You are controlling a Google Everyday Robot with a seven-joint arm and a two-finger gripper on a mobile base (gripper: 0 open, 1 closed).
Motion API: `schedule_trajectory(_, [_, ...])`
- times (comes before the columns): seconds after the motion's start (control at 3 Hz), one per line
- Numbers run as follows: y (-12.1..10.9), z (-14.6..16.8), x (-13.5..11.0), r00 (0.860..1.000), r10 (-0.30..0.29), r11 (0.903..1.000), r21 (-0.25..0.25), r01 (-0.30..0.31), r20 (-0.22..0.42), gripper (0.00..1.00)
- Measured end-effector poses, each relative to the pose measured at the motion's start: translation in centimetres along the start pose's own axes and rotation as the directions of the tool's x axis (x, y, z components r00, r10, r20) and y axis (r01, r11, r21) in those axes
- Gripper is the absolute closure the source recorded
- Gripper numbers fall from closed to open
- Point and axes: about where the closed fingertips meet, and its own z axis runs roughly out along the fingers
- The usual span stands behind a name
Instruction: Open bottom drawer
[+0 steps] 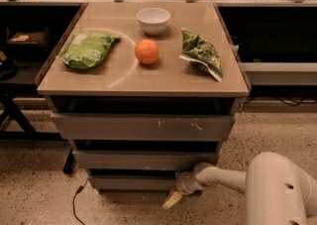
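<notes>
My gripper will pull, and the bottom drawer [131,183] will slide straight out and show an empty inside, because a dark gap [129,172] runs evenly above its level front.
The bottom drawer [131,183] is the narrowest of three grey-brown fronts under the table, low near the floor, with a plain front. It stands slightly proud of the cabinet. My gripper [174,196] reaches in from the lower right on a white arm [223,178] and sits at the drawer's right front corner, its pale fingertip pointing down to the floor. The mid-width drawer [143,159] and the wide scratched top drawer [143,127] are above it.
On the tabletop [124,78] lie a green bag [86,49], an orange [147,51], a white bowl [153,20] and a leafy snack bag [200,53]. A black cable [74,204] trails on the speckled floor at the left. Dark shelving flanks both sides.
</notes>
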Motion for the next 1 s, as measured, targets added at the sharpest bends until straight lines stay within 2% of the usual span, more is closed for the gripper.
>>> schedule_trajectory(0.33, [0.90,1.49,1.21,1.000,0.008,0.9988,-0.048,-0.009,-0.027,0.00])
schedule_trajectory(0.67, [0.97,1.19,1.01,1.000,0.009,0.9987,-0.049,-0.010,-0.029,0.18])
schedule_trajectory(1.0, [0.97,1.19,1.00,1.000,0.009,0.9987,-0.050,-0.010,-0.029,0.41])
